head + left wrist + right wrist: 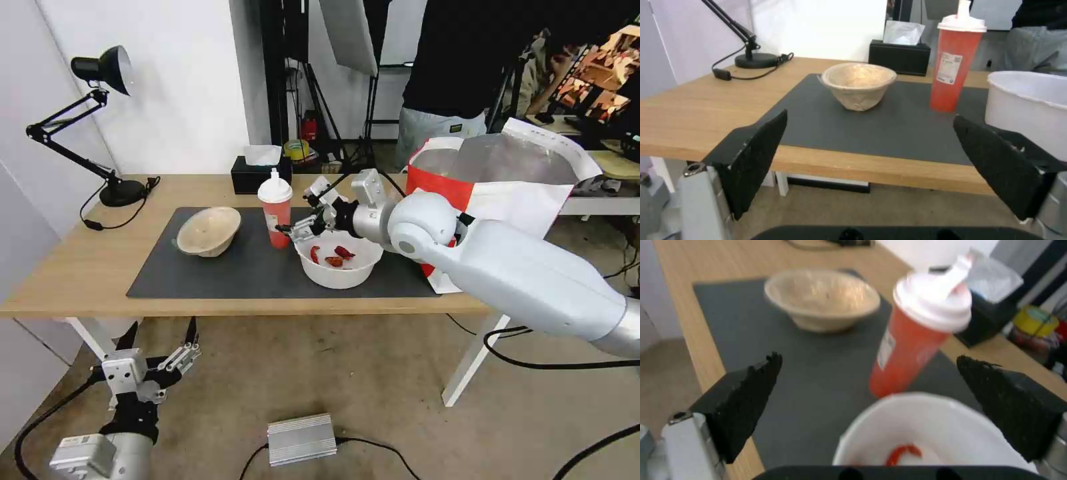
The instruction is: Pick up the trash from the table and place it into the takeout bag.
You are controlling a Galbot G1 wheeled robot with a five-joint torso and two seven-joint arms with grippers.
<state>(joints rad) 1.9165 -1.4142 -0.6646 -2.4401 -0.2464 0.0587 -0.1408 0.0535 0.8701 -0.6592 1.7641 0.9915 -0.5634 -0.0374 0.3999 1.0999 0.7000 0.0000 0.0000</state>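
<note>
I expect red scraps (344, 253) lying loose in the white plastic bowl (336, 277) to slide to the bowl's low side when I carry it tipped.
On the dark mat (233, 273) of the table (73, 273) stand a beige pulp bowl (209, 230), a tall red cup (275, 213) with a white lid, and a white plastic bowl (340, 263) holding red scraps. My right gripper (301, 215) hovers open over the white bowl's far-left rim, close beside the cup. From the right wrist, the cup (907, 343) and white bowl (925, 436) lie between the open fingers (746, 400). The red-and-white takeout bag (507, 180) stands open at the table's right end. My left gripper (160, 343) hangs open in front of the table's front edge.
A black desk lamp (100, 73) and its cord sit at the table's back left. A black tissue box (260, 175) stands behind the cup. A person (467, 60) stands behind the bag. A grey box (300, 437) and cables lie on the floor.
</note>
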